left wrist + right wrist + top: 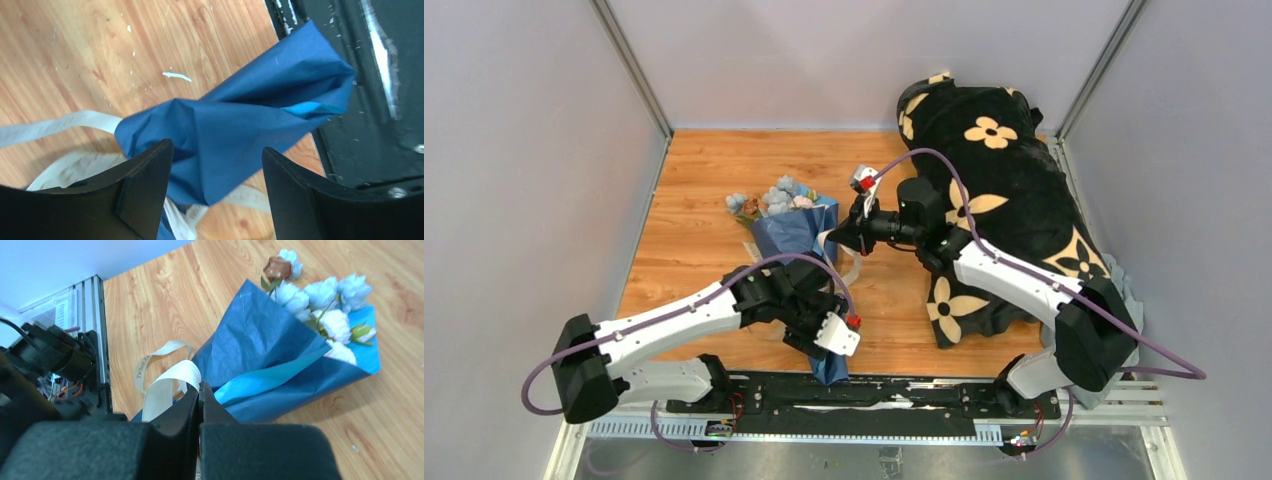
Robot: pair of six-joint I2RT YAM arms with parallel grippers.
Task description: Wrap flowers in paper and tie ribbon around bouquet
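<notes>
The robot's left gripper straddles the paper's narrow end (240,132) and the loose ribbon (247,197) lies beside it, so next the left gripper should close on that ribbon, then move outward and to the left to pull it against the right gripper.
The bouquet (792,232) lies on the wooden table, a cone of navy and light blue paper (260,340). Pale blue and pink-brown flowers (320,300) show at its wide far end (774,198). My left gripper (217,167) is open above the cone's narrow near end (235,120), one finger on each side, gripping nothing. The cream ribbon (60,125) runs under the paper there. My right gripper (200,390) is shut on the ribbon (172,382), which loops up from its tips beside the cone's middle (839,238).
A black plush blanket with cream flower shapes (1004,190) fills the right side of the table under the right arm. The black base rail (874,390) runs along the near edge, close to the cone's tip. Grey walls enclose three sides.
</notes>
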